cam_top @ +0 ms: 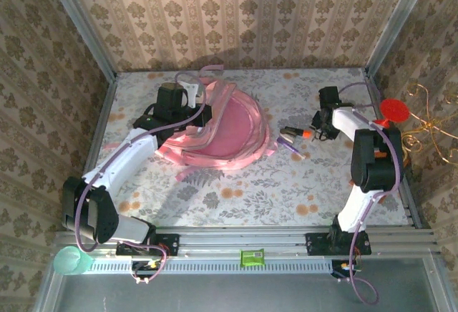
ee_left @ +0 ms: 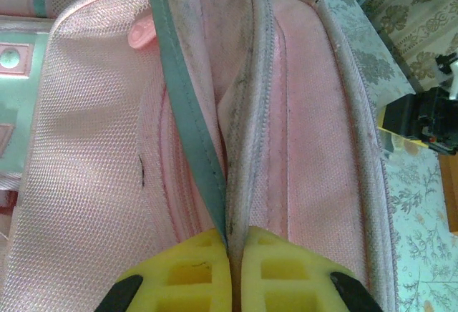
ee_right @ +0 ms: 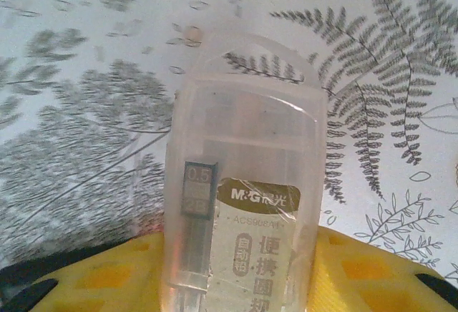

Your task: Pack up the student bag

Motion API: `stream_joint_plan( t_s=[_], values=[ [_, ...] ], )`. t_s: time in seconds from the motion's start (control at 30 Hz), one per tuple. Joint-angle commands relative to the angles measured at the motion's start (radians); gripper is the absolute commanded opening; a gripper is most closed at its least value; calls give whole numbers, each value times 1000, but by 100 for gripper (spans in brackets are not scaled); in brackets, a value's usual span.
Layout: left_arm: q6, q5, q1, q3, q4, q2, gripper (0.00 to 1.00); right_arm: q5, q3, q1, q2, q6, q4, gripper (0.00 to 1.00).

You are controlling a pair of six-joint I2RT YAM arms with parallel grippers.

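I should go on bringing the clear case inside with my right gripper before I let go of it there, while my left gripper holds the zipper edge (cam_top: 220, 110) away from the pink lining (cam_top: 235, 127).
The student bag (cam_top: 222, 129) is a big pink backpack lying open at the middle of the table, its pink lining facing up. My left gripper (cam_top: 187, 108) is at the bag's left rim. In the left wrist view its yellow fingertips (ee_left: 230, 244) are shut on the zipper edge and grey-green trim of the bag's (ee_left: 93, 147) opening. My right gripper (cam_top: 309, 134) hovers low to the right of the bag. Its yellow pads (ee_right: 242, 244) press both sides of a clear plastic compass case (ee_right: 243, 183), seen over the tablecloth.
A purple pen (cam_top: 292, 144) lies just beside the right gripper. A red disc (cam_top: 393, 109) and gold wire ornament (cam_top: 429, 126) sit past the table's right edge. A green cup (cam_top: 69, 260) stands by the left arm's base. Wallpapered walls enclose three sides.
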State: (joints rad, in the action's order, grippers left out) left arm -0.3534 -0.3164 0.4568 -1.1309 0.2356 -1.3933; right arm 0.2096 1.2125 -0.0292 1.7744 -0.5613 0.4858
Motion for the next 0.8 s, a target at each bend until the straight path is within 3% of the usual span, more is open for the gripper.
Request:
stream_joint_plan(
  t_s=[0.0, 0.1, 0.17, 0.33, 0.43, 0.63, 0.77],
  values=[
    [46, 28, -9, 11, -10, 39, 0, 118, 38, -57, -65, 80, 36, 33],
    [50, 22, -16, 14, -14, 45, 0, 183, 66, -133, -120, 139, 44, 32],
    [47, 15, -22, 19, -20, 51, 0, 162, 87, -192, -152, 169, 46, 32],
    [1, -75, -43, 32, -68, 63, 0, -223, 61, -350, -206, 41, -76, 32],
    [-26, -105, -47, 30, -90, 62, 0, -359, 69, -449, -159, -57, -198, 31],
    [-33, -88, -45, 6, -64, 42, 0, -470, 103, -519, -6, -204, -390, 31],
    [-31, -57, -33, -13, -25, 18, 0, -469, 173, -571, 87, -227, -401, 31]
  ],
)
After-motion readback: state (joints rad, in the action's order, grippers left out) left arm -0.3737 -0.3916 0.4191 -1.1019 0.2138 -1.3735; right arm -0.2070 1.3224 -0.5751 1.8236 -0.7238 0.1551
